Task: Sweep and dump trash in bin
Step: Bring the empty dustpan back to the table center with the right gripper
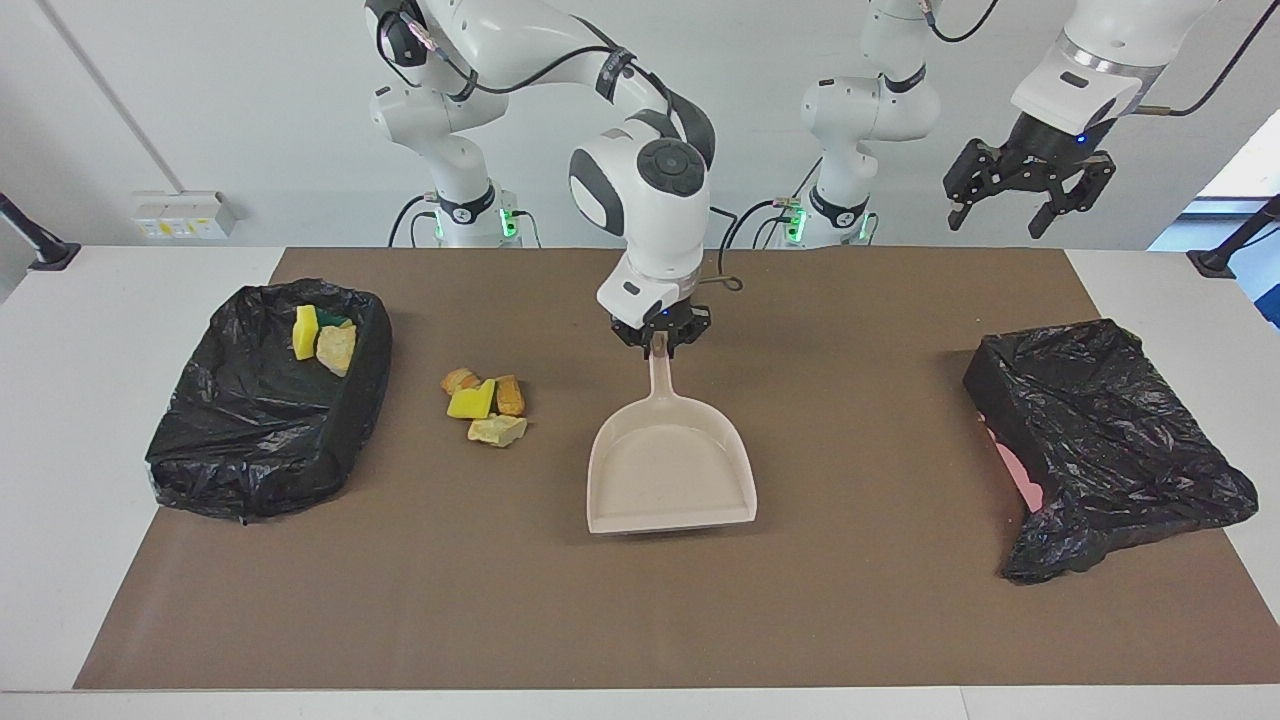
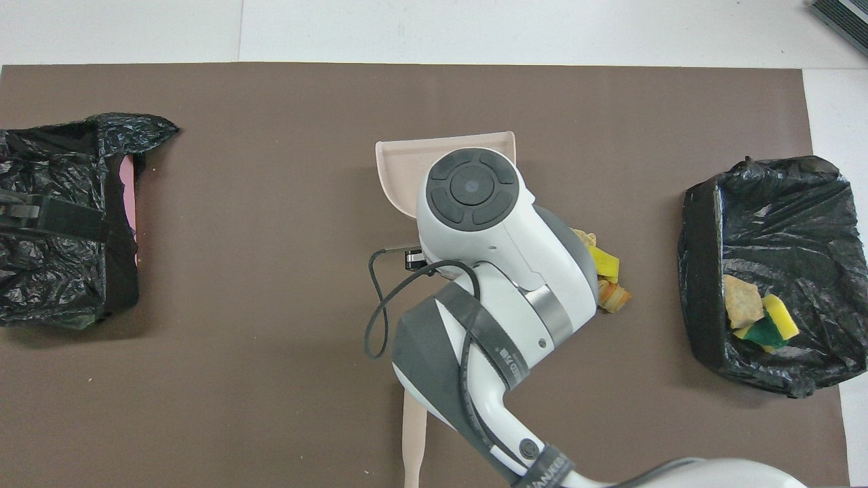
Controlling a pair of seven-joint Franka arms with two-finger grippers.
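My right gripper should next move the beige dustpan [image 1: 672, 468], level and low over the open brown mat [image 1: 770, 486], away from the trash chunks and let it go flat there.
The beige dustpan [image 1: 670, 480] [image 2: 407, 163] is held low and almost flat just above the middle of the brown mat, its mouth facing away from the robots. My right gripper [image 1: 660, 340] is shut on its handle. Several yellow and orange-tan trash chunks [image 1: 485, 405] [image 2: 607, 271] sit loose on the mat between the dustpan and the bin. The bin [image 1: 200, 440] [image 2: 698, 271], lined with a black bag, stands at the right arm's end with a few chunks [image 1: 320, 338] [image 2: 753, 312] inside. My left gripper [image 1: 1030, 190] hangs open and high, waiting.
The beige hand brush lies near the robots' edge; only its handle [image 2: 413, 440] shows from under the right arm. A second crumpled black bag [image 1: 1100, 440] [image 2: 61, 217] with pink showing at its edge lies at the left arm's end.
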